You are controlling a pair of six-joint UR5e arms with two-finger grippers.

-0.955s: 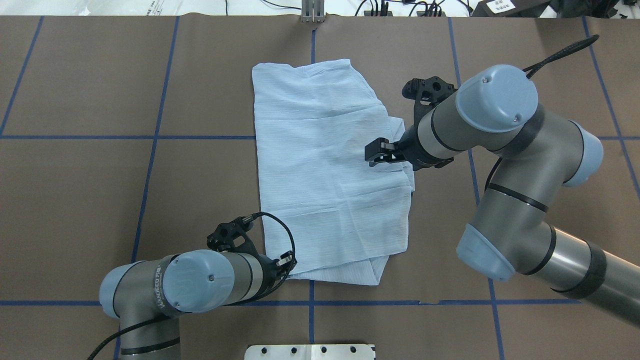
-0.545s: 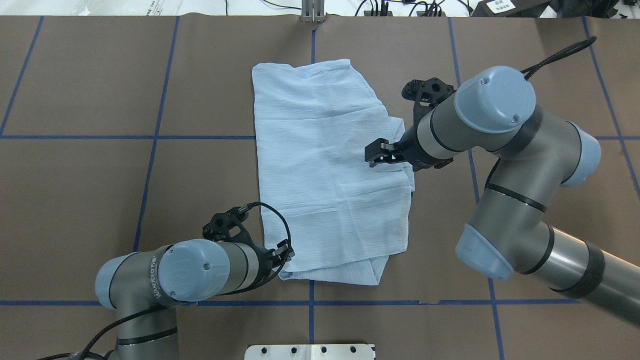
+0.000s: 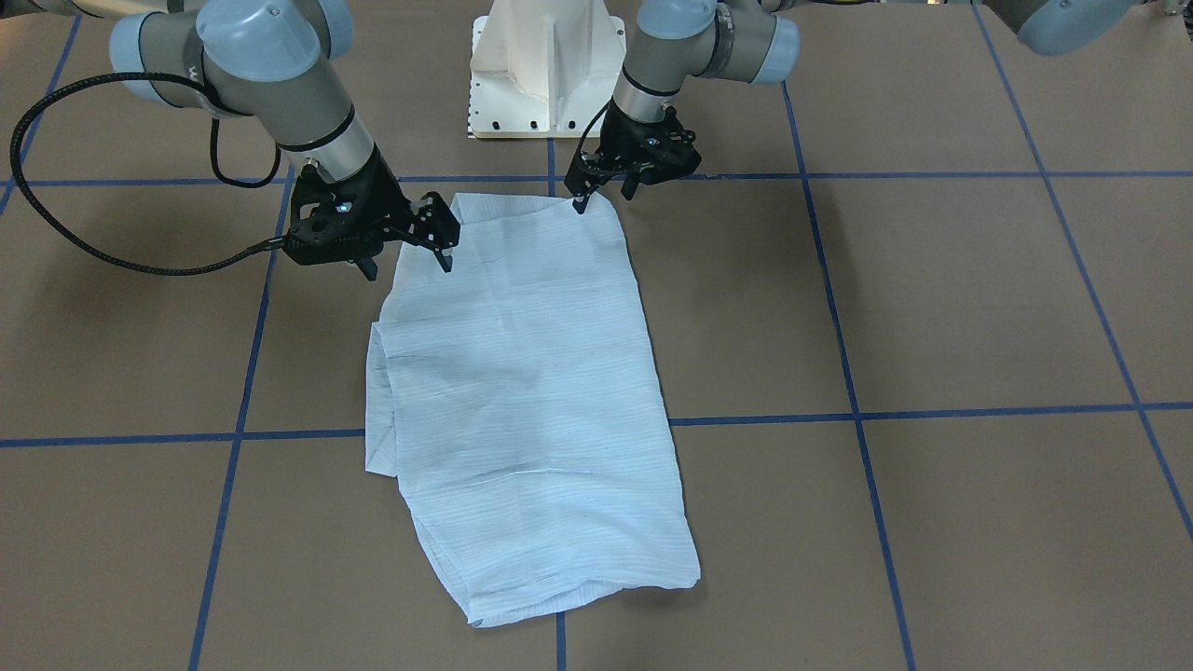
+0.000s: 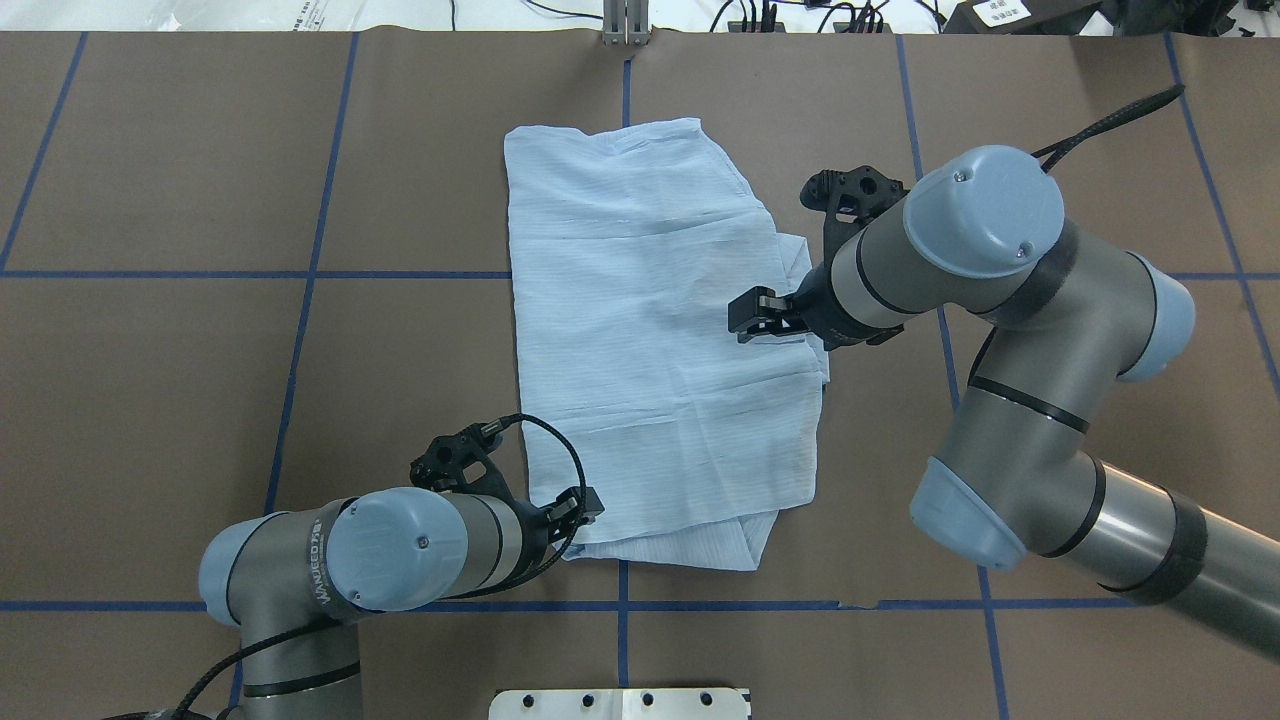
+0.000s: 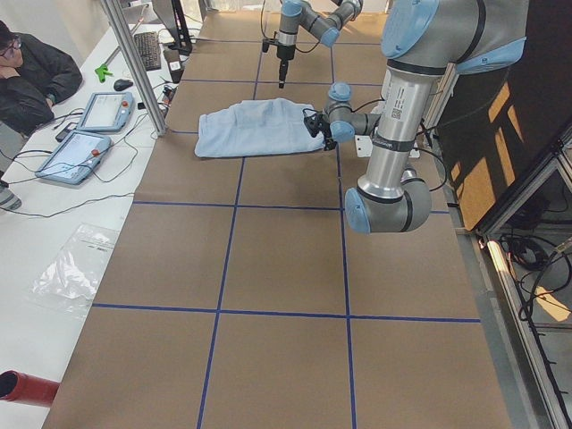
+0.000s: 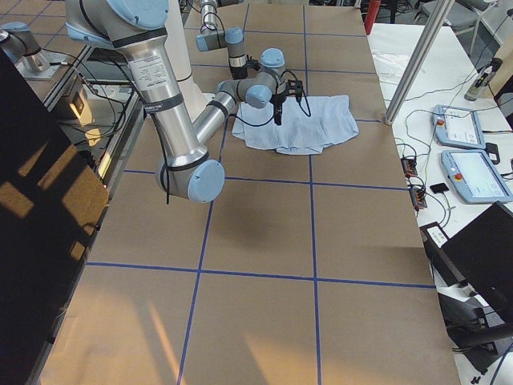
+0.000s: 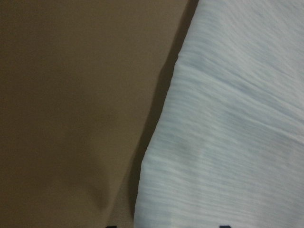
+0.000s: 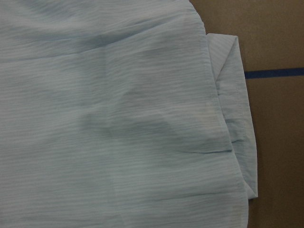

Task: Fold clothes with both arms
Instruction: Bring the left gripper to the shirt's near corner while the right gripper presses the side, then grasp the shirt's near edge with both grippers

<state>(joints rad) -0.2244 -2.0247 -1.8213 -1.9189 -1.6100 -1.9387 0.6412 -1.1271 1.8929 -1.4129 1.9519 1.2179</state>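
Note:
The whole shirt (image 3: 537, 414) will slide along and stay folded when I pull the shirt's near end, because the folded layer (image 3: 381, 408) sticks out flat from the shirt's long edge.
The clothes are one light blue striped shirt (image 4: 650, 330), folded into a long rectangle flat on the brown table. It also shows in the front view as the shirt (image 3: 531, 401). My left gripper (image 3: 606, 194) hangs open at the shirt's near-left corner, one fingertip (image 3: 580, 205) at the cloth's edge. The left wrist view shows that shirt edge (image 7: 228, 133) beside bare table. My right gripper (image 3: 407, 256) stands open astride the shirt's right edge, one finger over the cloth. A folded layer (image 8: 232, 95) sticks out there. Nothing is held.
The white pedestal base (image 3: 545, 56) stands at the robot's side of the table. Blue tape lines (image 4: 300, 275) grid the brown cover. A person (image 5: 31, 76), tablets (image 5: 76, 152) and a metal post (image 5: 134, 63) are at the far side.
The left arm has shifted slightly, its gripper moving a little right onto the shirt's near-left corner. The right arm has drifted slightly. The shirt lies as before.

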